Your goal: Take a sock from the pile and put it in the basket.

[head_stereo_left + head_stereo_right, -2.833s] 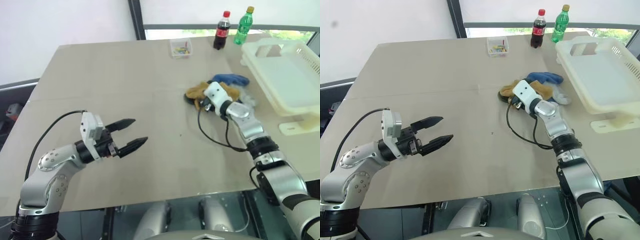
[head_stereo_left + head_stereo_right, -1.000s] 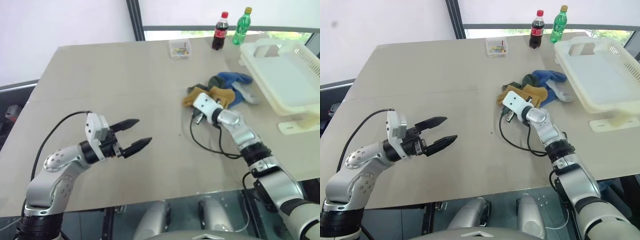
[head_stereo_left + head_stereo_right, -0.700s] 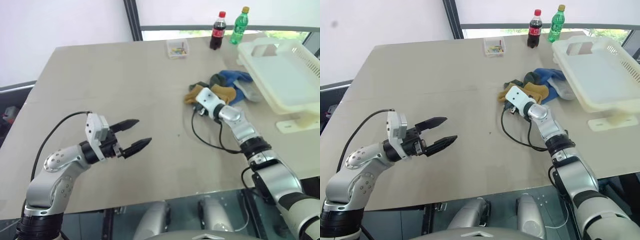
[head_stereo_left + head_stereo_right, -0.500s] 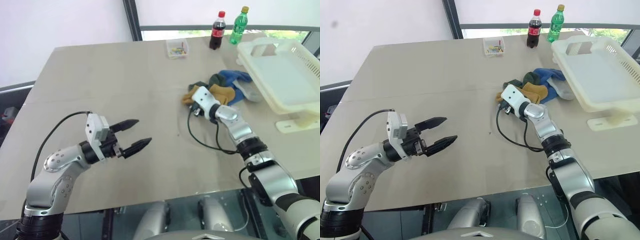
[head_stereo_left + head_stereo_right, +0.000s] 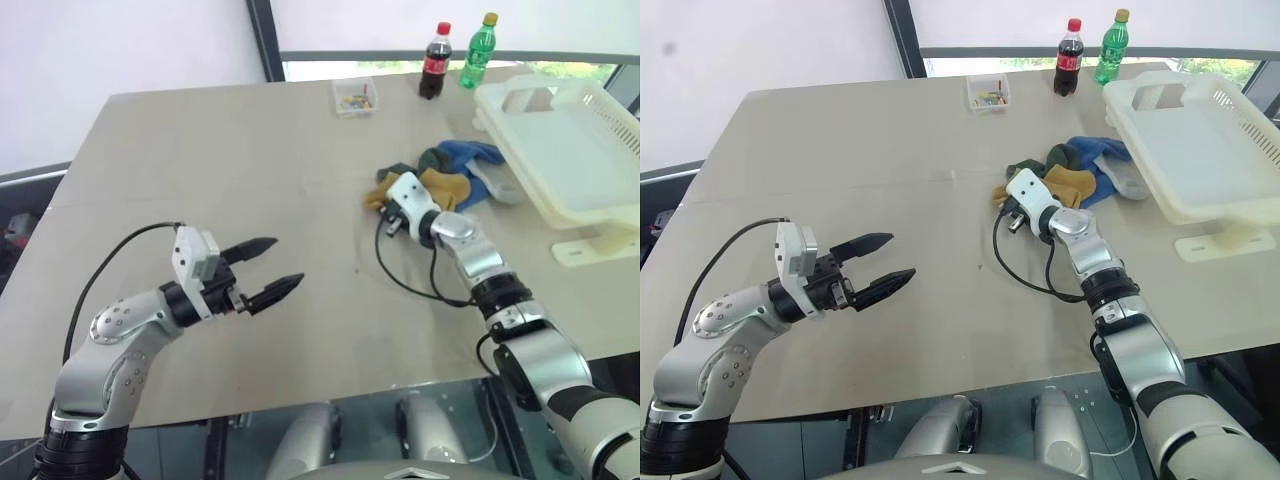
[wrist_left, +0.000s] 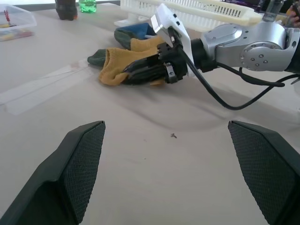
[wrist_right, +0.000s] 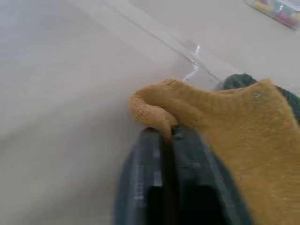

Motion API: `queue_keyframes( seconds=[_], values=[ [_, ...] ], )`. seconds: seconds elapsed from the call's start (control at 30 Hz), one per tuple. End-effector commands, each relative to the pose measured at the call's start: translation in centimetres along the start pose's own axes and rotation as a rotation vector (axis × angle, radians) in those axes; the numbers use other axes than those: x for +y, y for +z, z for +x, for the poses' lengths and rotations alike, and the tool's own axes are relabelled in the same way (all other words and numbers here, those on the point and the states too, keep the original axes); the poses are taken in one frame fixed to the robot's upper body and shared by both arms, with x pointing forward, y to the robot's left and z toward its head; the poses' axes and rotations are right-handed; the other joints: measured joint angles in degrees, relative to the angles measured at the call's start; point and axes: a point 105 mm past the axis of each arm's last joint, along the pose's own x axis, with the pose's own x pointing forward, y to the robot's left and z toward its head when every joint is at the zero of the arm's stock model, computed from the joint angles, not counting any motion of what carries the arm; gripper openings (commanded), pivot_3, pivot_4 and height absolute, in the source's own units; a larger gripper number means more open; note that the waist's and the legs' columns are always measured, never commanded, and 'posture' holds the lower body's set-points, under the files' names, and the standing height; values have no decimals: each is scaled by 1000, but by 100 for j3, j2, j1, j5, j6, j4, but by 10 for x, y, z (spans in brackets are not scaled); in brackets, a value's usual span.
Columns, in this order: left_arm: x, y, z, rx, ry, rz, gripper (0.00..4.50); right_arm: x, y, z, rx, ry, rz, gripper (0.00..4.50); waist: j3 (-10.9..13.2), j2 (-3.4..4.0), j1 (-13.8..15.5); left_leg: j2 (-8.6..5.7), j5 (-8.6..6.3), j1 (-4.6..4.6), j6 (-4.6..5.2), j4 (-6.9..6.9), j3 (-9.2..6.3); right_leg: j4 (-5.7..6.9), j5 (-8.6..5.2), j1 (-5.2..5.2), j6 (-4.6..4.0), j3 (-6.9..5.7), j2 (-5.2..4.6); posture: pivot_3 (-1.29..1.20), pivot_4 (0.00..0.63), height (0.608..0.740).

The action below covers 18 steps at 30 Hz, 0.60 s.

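Observation:
The mustard sock's curled edge is pinched in my right gripper beside the pile, so I should draw the sock free and hand my left gripper that edge.
The pile of socks lies right of the table's middle: mustard-yellow, bright blue, dark green and white-grey. My right gripper is at the pile's near-left edge, shut on a fold of the mustard sock. In the left wrist view the same sock lies on the table under those dark fingers. The cream basket stands at the right edge, beyond the pile. My left gripper hovers open over the near-left table, far from the socks, with nothing between its fingers.
A small clear box with coloured bits, a cola bottle and a green bottle stand along the far edge. My right arm's black cable loops over the table. A cream block lies by the basket.
My right wrist has rolled a little at the pile's edge, and its fingers now pinch the mustard sock. The left arm has kept still.

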Motion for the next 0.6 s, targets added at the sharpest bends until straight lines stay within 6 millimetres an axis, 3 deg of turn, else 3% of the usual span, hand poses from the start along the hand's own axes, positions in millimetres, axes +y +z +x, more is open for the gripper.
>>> queue_keyframes(
  seconds=[0.03,0.37,0.53,0.6],
  values=[
    [-6,11,1,-31,-17,25,4500,-3,29,1,-85,-1,13,30,0,0,-1,0,0,0,0,0,0,0,0,0,0,0,0,0,150,740],
    [-7,10,1,-29,-20,15,4500,-2,32,-7,-61,48,208,30,0,0,6,0,0,-1,0,0,-1,0,0,0,0,-1,0,0,150,740],
    [-7,8,2,-26,-26,11,4500,-3,17,-9,-6,43,162,30,1,1,11,0,0,-2,0,0,0,0,0,-1,0,-1,-1,0,150,740],
    [-8,8,2,-25,-28,10,4500,-5,12,-9,9,40,141,505,1,1,12,0,0,-2,0,0,0,0,0,-1,0,-1,-2,0,150,740]
  ],
)
